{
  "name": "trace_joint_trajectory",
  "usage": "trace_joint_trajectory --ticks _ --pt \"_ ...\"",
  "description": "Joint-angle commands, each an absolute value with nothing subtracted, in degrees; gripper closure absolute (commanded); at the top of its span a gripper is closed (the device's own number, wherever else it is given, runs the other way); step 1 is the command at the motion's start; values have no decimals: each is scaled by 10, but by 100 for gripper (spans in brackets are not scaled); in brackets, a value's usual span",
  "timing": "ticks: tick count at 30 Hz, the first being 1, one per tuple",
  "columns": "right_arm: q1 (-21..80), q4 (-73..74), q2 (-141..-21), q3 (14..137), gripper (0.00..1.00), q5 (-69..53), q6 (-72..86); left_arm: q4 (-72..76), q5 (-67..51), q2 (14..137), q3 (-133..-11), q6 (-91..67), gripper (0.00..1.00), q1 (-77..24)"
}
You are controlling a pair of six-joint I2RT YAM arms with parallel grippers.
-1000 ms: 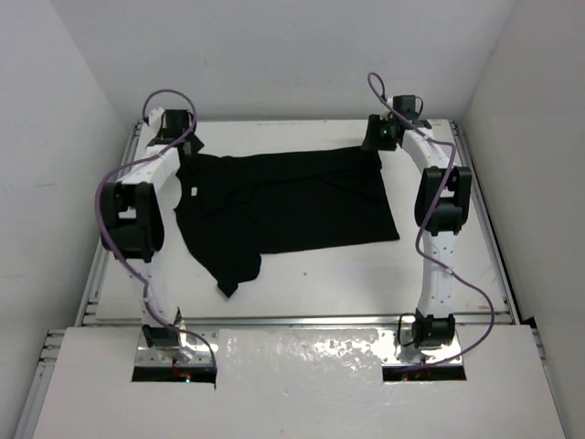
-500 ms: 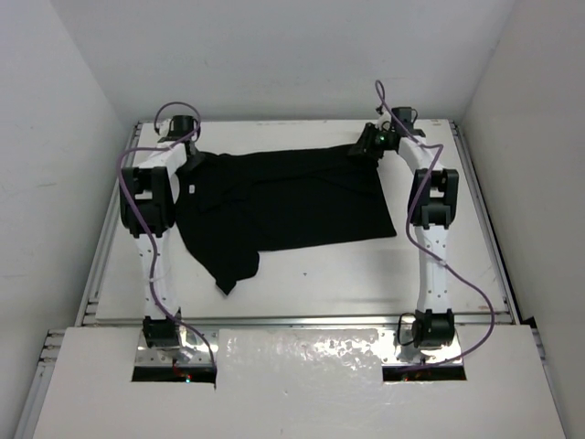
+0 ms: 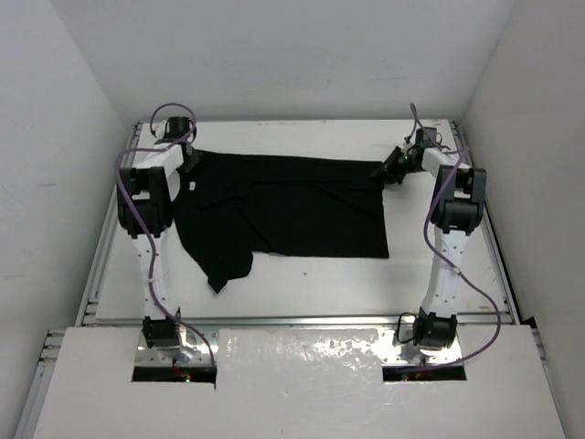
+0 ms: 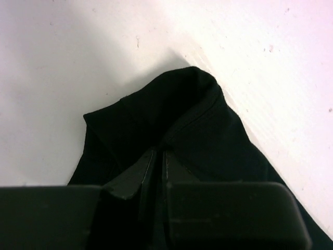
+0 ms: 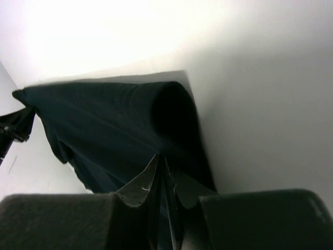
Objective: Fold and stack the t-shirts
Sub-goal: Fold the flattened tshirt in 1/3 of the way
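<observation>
My grippers should release both corners, as the t-shirt's far edge (image 3: 288, 161) is taut while one sleeve sticks past its near edge. My left gripper should reach that sleeve (image 3: 228, 268).
The black t-shirt (image 3: 292, 206) lies spread across the far half of the white table (image 3: 302, 283), its far edge pulled taut between both grippers. My left gripper (image 3: 187, 157) is shut on the shirt's far-left corner; in the left wrist view the cloth (image 4: 177, 114) bunches in front of the closed fingers (image 4: 130, 179). My right gripper (image 3: 388, 170) is shut on the shirt's far-right corner; in the right wrist view the cloth (image 5: 104, 120) stretches away to the left from the gripper (image 5: 162, 159). One sleeve (image 3: 224, 270) hangs toward the near left.
White walls enclose the table on the left, back and right. Metal rails (image 3: 302, 320) run along the table's near edge. Purple cables (image 3: 475, 293) loop beside each arm.
The right gripper has moved right and slightly nearer, pulling the shirt's far edge taut. The left gripper has shifted a little at the far-left corner. The shirt now lies flatter and wider.
</observation>
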State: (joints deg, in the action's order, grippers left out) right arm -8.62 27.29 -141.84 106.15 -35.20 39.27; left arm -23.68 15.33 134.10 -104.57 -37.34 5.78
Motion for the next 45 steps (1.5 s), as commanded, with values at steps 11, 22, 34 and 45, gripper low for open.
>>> trace_joint_trajectory --ticks 11,22,34,45 --pt "-91 263 -1309 969 84 -249 344 -213 59 1179 -939 -337 56 68" --pt "-67 180 -1297 1010 80 -307 336 -24 -43 1261 -976 -367 99 68" --pt "-61 235 -1421 1091 82 -341 362 -243 61 1389 -1099 -412 100 70" --pt "-79 250 -1442 1154 85 -245 344 -239 66 1382 -1063 -400 100 76"
